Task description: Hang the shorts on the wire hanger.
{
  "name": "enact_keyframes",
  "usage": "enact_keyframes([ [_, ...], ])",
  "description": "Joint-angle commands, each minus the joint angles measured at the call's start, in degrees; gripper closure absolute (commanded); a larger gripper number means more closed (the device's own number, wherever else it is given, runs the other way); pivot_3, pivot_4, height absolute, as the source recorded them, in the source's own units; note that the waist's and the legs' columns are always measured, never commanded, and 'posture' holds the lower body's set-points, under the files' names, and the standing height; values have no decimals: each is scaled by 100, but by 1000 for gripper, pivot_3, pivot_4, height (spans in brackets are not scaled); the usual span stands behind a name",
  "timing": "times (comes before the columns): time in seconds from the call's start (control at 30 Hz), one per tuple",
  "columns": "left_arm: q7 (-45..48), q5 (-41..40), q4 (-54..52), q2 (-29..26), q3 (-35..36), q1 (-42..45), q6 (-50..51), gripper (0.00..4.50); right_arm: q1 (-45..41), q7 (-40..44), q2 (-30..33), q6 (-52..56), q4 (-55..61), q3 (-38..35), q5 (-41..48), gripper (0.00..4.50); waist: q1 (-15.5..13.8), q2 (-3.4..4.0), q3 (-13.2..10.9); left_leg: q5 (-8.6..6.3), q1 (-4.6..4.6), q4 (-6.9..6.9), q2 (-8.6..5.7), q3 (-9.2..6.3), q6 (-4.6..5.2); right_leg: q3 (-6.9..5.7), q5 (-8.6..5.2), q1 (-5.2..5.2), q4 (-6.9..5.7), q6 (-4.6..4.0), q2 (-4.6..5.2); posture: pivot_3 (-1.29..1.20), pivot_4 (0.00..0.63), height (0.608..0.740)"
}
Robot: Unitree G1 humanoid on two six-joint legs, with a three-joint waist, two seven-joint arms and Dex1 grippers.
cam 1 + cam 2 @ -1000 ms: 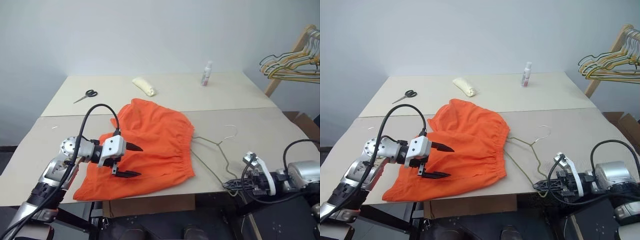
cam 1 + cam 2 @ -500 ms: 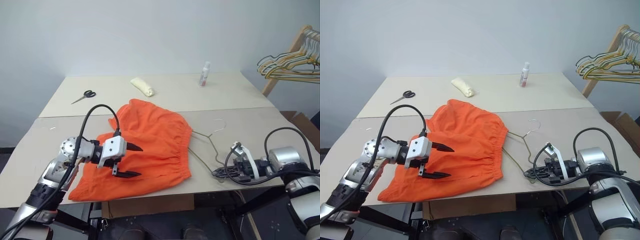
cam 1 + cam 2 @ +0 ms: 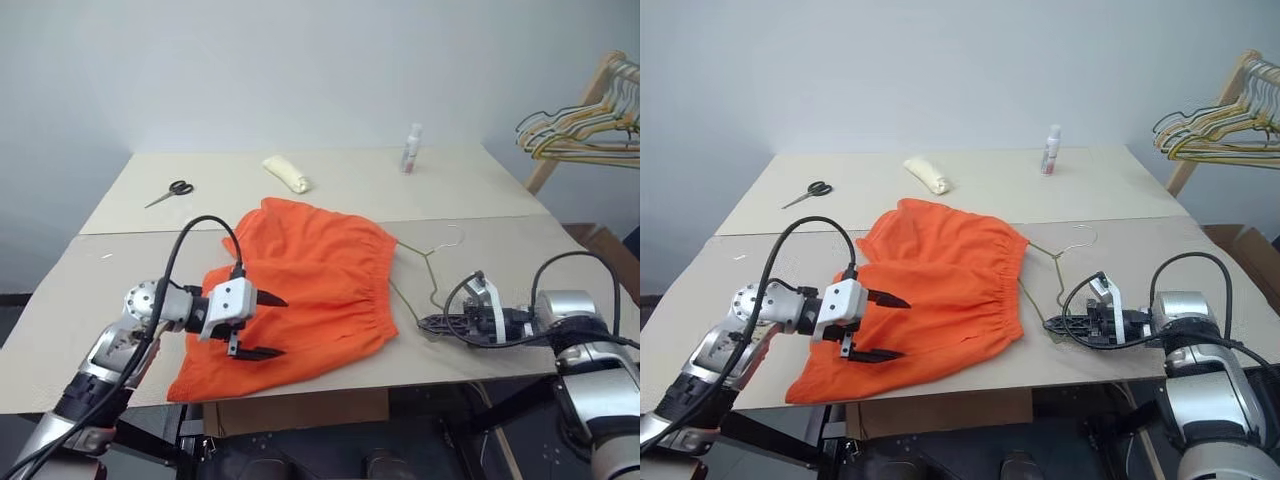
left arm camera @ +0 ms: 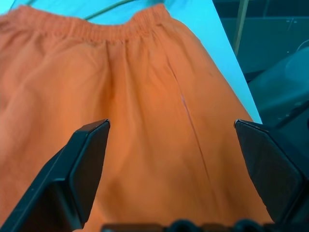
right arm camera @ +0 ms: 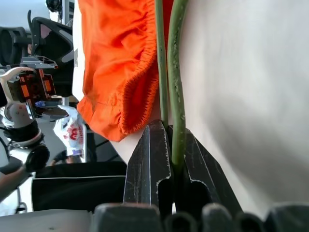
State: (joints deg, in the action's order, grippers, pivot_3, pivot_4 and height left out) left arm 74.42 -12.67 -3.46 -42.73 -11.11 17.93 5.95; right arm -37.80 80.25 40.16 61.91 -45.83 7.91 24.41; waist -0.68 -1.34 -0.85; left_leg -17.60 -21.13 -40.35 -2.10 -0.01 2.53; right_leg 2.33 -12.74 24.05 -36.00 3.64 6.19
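The hanger has only its far end inside the waistband (image 3: 398,243), so the robot's left gripper should pinch the waistband's far corner (image 3: 380,231) before the right gripper pulls the waistband's near side over.
The orange shorts (image 3: 320,275) lie flat on the table, their gathered waistband turned to the right. My left gripper (image 3: 282,326) hovers open just over their left half; in the left wrist view its fingers (image 4: 82,164) stand wide apart above the fabric (image 4: 145,96). The thin wire hanger (image 3: 431,285) lies partly inside the shorts, through the waistband, its hook (image 3: 455,232) pointing away from me. My right gripper (image 3: 425,322) is shut on the hanger's near corner, low over the table. In the right wrist view the wire (image 5: 176,87) runs out from between the closed fingers toward the shorts' edge (image 5: 130,72).
Scissors (image 3: 172,190), a pale yellow roll (image 3: 288,172) and a small bottle (image 3: 411,147) sit on the far table. A bunch of coloured hangers (image 3: 580,135) hangs on a wooden rack at the far right. The table's front edge (image 3: 330,395) runs just below both grippers.
My right gripper has moved forward and left over the table's edge, carrying the wire hanger closer to the shorts' waistband. The left gripper has stayed open in place.
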Motion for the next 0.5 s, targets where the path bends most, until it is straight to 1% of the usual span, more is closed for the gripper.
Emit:
enact_keyframes([
  [0.03,-51,14,3,124,-5,230,-149,24,555,-775,-199,-662,1398,-502,50,4500,12,-5,11,0,0,1,0,-2,0,-1,0,-1,1,0,1,37,0,740],
  [0.13,-114,-44,207,276,97,480,-211,24,1074,-1137,-263,-1175,2509,-755,51,4500,17,-5,12,-1,3,0,-2,0,-1,1,1,-1,-4,1,1,26,0,740],
  [0.23,-426,-157,548,561,355,984,-243,24,1324,-1461,-277,-1620,3193,-949,26,4500,13,0,9,0,-1,0,-6,1,-1,1,0,5,-5,1,0,22,0,740],
  [0.27,-619,-197,703,714,474,1251,-271,24,1335,-1546,-241,-1653,3331,-971,9,4500,11,0,9,0,-2,0,-8,1,-2,0,0,5,-7,1,0,22,0,740],
  [0.4,-1221,-418,1451,1230,905,2572,-98,24,1469,-1653,10,-2325,3860,-825,-310,4500,-15,-2,8,1,-4,-6,-11,-4,-2,-7,1,0,-1,3,0,16,0,740],
  [0.5,-1015,-385,2213,1308,918,3477,-284,24,1521,-1638,138,-2851,4134,-697,-520,4500,2,-3,8,2,-8,-7,-16,-3,-4,-7,2,0,4,4,0,20,0,740],
])
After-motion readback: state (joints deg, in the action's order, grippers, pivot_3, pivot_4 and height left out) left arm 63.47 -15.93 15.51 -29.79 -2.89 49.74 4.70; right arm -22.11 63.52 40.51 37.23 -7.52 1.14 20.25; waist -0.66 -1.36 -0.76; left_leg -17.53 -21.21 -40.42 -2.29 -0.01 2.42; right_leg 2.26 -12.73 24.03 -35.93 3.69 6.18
